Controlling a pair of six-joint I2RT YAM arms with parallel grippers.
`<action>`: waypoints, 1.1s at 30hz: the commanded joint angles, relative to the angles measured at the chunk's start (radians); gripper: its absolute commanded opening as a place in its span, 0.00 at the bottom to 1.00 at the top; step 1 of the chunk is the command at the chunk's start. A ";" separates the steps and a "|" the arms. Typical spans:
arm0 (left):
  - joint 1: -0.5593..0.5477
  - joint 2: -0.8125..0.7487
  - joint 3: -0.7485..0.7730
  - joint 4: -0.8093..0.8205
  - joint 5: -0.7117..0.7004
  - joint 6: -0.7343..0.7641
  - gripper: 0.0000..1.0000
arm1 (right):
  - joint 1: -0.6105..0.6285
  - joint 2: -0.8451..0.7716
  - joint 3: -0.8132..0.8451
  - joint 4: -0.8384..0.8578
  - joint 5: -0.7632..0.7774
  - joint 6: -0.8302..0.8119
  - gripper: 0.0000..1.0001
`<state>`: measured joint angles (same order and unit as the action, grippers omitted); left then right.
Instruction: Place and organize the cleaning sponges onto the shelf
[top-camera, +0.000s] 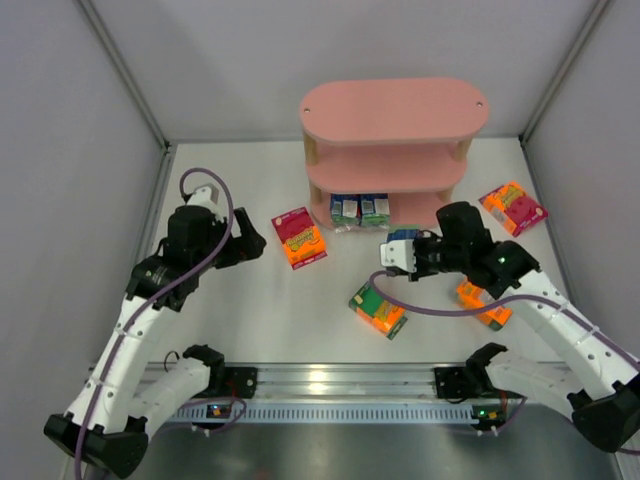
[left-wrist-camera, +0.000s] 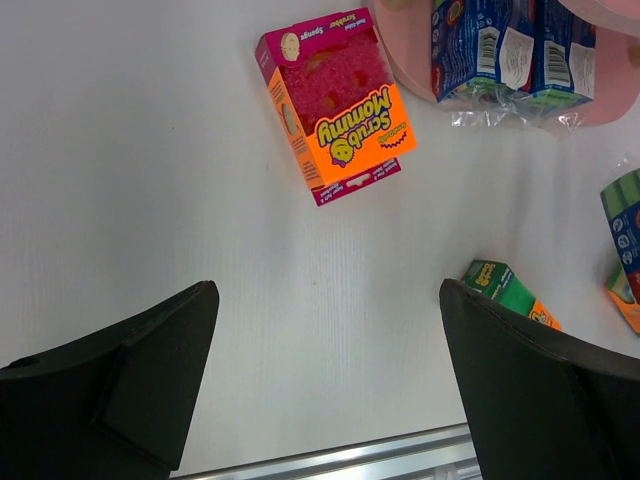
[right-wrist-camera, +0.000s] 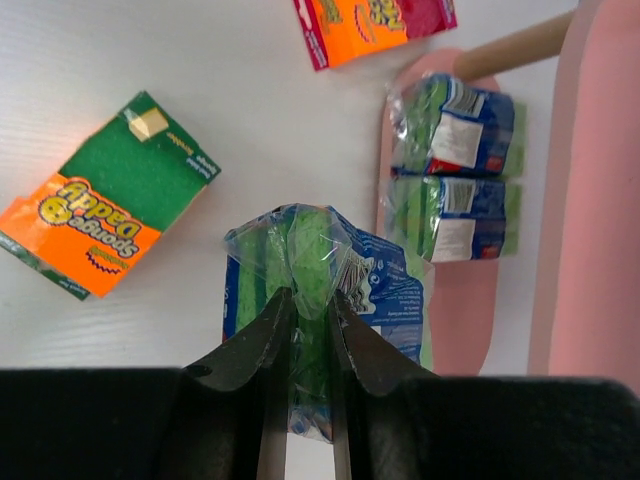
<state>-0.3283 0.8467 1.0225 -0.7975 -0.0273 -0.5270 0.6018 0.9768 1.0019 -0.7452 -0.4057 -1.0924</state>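
Note:
The sponge pack's body (right-wrist-camera: 385, 292) is pointing from my right gripper toward free space on the bottom board (top-camera: 412, 207), so I should go on moving the pack in until it lies there.
The pink shelf (top-camera: 393, 130) stands at the back, with two blue-and-white sponge packs (top-camera: 360, 209) on its bottom board (right-wrist-camera: 465, 310). My right gripper (right-wrist-camera: 310, 297) is shut on a blue, green and white sponge pack (right-wrist-camera: 390, 290), pinching its clear wrapper just in front of that board. A green-and-orange pack (top-camera: 378, 309) lies on the table near the middle. An orange-and-magenta pack (left-wrist-camera: 338, 105) lies left of the shelf. My left gripper (left-wrist-camera: 328, 290) hangs open over bare table a little short of it, holding nothing.
Another orange-and-magenta pack (top-camera: 513, 208) lies right of the shelf. An orange pack (top-camera: 483, 303) shows partly under my right arm. Grey walls close in the sides and a metal rail (top-camera: 340, 380) runs along the near edge.

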 joint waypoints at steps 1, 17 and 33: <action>0.005 -0.011 -0.016 0.086 -0.013 0.044 0.98 | -0.066 -0.010 -0.054 0.029 0.047 -0.052 0.00; 0.003 -0.011 -0.062 0.119 0.000 0.085 0.98 | -0.324 0.111 -0.155 0.315 -0.070 -0.202 0.00; 0.005 -0.018 -0.078 0.119 -0.008 0.079 0.98 | -0.326 0.269 -0.244 0.679 -0.081 -0.290 0.00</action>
<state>-0.3283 0.8356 0.9455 -0.7258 -0.0216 -0.4572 0.2893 1.2182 0.7856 -0.2253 -0.4400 -1.3437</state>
